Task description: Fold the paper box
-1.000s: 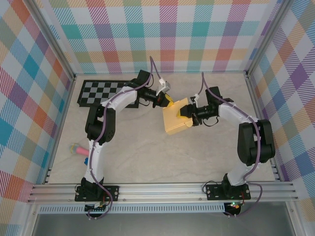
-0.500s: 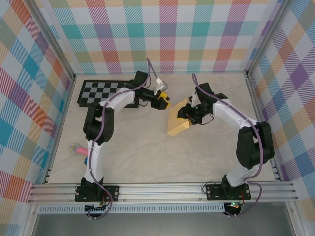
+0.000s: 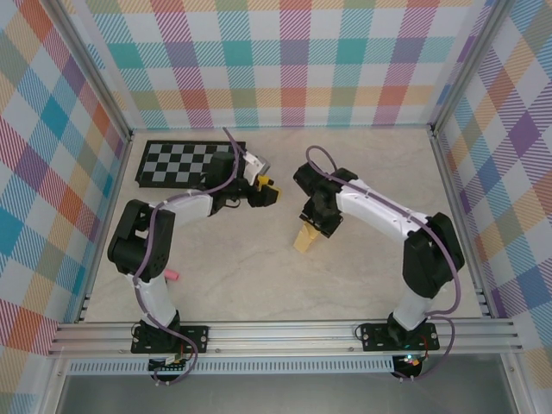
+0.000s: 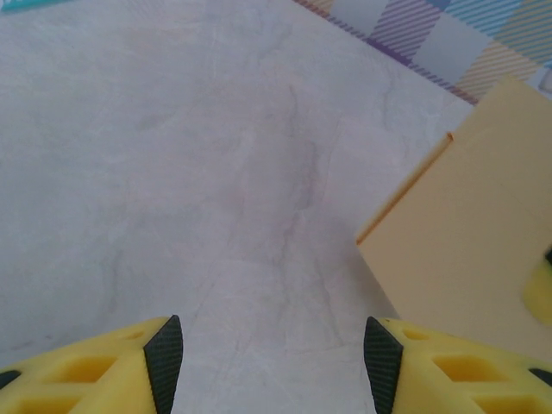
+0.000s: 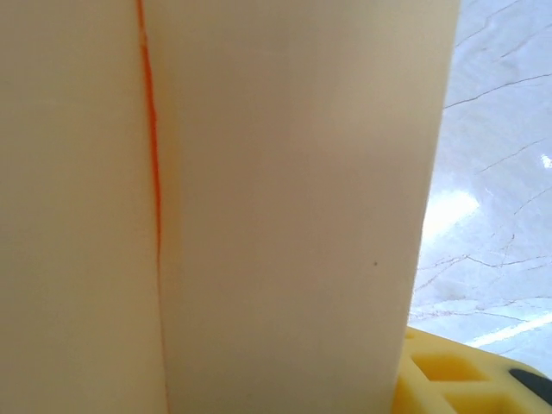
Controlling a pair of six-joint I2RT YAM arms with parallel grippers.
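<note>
My right gripper is holding the paper box crooked [image 3: 308, 234] by itself. My left gripper should keep its loose end [image 3: 301, 246] steady before my right gripper opens and takes hold of the other end.
The paper box [image 3: 304, 239] is pale yellow-orange card and stands tipped up on edge near the table's middle. My right gripper [image 3: 316, 222] comes down on its top and is shut on it. In the right wrist view the paper box [image 5: 259, 207] shows a broad face with an orange crease line, and one yellow finger [image 5: 457, 379] presses at its lower right edge. My left gripper [image 3: 266, 191] hovers to the left of the box, apart from it. Its jaws [image 4: 272, 362] stand open over bare table, with the paper box [image 4: 466, 241] off to the right.
A black-and-grey checkerboard [image 3: 184, 163] lies at the back left, behind the left arm. A small pink object [image 3: 172, 276] lies by the left arm's base link. Aluminium rails and checked walls [image 3: 285, 60] bound the marble table [image 3: 241, 267].
My left gripper opened, let go of the box and drew back to the left. My right gripper swung the box a little to the front and tipped it more steeply on edge.
</note>
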